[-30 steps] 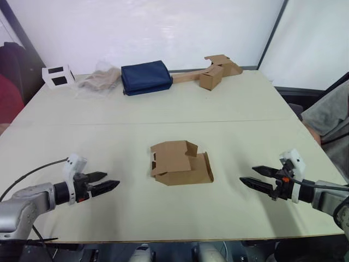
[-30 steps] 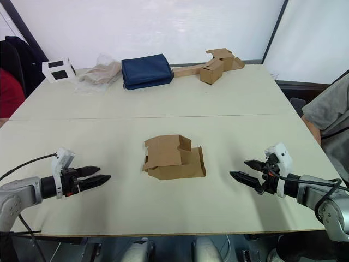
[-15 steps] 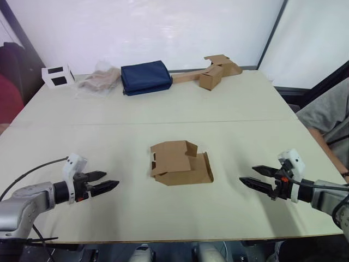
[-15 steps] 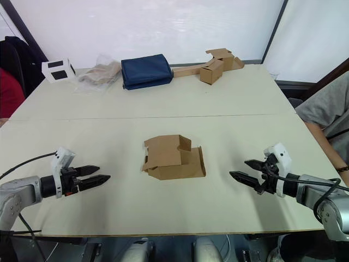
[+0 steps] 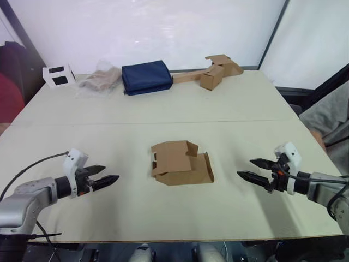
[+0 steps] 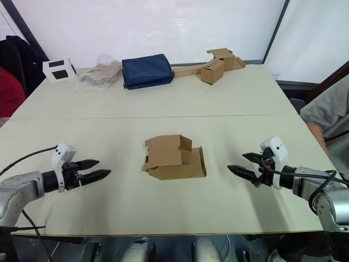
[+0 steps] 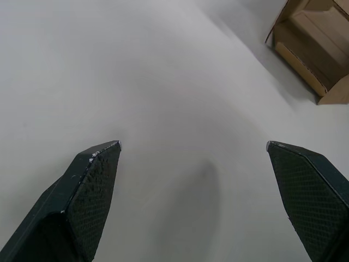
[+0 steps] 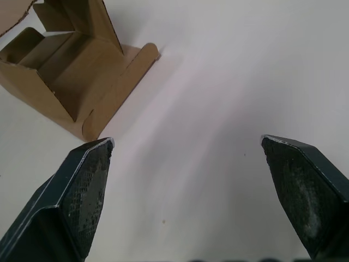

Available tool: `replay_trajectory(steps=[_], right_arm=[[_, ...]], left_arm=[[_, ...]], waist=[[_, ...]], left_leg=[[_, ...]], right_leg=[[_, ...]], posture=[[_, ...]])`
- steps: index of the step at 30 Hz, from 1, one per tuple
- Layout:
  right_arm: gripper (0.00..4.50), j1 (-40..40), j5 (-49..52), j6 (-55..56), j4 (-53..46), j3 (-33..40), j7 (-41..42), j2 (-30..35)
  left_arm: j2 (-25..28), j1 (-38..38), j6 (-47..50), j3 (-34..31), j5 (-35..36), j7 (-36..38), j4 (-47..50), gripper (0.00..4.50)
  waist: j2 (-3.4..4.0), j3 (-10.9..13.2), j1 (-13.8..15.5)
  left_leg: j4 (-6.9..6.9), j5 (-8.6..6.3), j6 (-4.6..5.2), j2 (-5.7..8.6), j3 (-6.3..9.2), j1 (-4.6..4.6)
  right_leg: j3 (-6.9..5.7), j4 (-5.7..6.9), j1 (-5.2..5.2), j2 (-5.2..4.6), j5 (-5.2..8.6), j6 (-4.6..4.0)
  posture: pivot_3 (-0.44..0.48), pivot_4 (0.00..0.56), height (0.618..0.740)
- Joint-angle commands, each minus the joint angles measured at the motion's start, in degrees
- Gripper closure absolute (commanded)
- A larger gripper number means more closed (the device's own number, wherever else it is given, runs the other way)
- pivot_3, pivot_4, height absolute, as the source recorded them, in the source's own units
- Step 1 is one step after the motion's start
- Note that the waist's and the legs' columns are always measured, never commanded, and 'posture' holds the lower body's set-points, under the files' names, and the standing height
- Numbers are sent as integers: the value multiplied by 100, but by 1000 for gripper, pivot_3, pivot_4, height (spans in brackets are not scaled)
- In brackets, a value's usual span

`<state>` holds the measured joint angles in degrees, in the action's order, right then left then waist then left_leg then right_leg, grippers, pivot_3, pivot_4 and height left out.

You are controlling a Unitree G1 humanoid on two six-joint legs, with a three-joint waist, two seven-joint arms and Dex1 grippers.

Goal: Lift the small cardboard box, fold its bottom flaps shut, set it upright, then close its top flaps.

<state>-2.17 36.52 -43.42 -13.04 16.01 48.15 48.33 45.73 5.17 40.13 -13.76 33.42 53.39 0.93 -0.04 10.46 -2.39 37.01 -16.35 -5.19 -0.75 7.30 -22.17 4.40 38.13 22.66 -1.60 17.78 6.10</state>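
Observation:
The box's sides are standing around a hollow at the box's open end (image 7: 317, 46), so I expect the small cardboard box (image 5: 173, 157) to keep its boxy shape when I lift it.
The small cardboard box (image 5: 180, 162) lies on its side in the middle of the pale table (image 5: 163, 109), flaps splayed open. One open end shows in the right wrist view (image 8: 76, 82), and a corner of the box in the left wrist view (image 7: 313, 49). My left gripper (image 5: 110, 180) hovers open over the table well to the box's left. To the box's right my right gripper (image 5: 246, 170) is open too, its fingertips (image 8: 90, 164) pointing at the box. Neither one touches it.
Along the far edge stand a white cube with black squares (image 5: 59, 76), a crumpled clear bag (image 5: 98, 81), a folded navy cloth (image 5: 146, 77) and separate cardboard boxes (image 5: 212, 71). A person's grey sleeve (image 5: 332, 117) shows at the right.
Both grippers have shifted slightly toward the far edge, the right one also inward toward the box. The person's sleeve at the right has shifted. The box has not moved.

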Motion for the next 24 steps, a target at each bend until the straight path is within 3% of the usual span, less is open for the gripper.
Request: replay_trajectory(steps=[1,7,13,24], right_arm=[[0,82,50,9,-365,166,-53,10],[0,72,370,-171,-963,269,-102,11],[0,-473,1306,-826,-2060,80,-495,-93],[0,-713,1948,-1177,-3047,-429,-1589,-566]], left_arm=[[181,137,217,-46,183,343,-144,95],[104,835,1442,-113,1080,935,-661,95],[-577,1808,2499,44,1728,882,-1178,95],[-1498,2791,2860,791,1449,1037,-2217,95]], waist=[[0,0,-4],[0,0,5],[1,-1,-8],[-4,-4,2]], left_leg=[[1,0,0,0,0,0],[2,0,0,0,0,1],[8,0,0,0,4,-1],[13,1,-2,2,10,-6]], right_leg=[[0,2,0,0,0,0],[-1,4,0,2,0,0],[-5,6,-3,2,0,1],[-9,9,1,1,-1,1]], posture=[[0,150,740],[0,150,740],[0,150,740],[0,150,740]])
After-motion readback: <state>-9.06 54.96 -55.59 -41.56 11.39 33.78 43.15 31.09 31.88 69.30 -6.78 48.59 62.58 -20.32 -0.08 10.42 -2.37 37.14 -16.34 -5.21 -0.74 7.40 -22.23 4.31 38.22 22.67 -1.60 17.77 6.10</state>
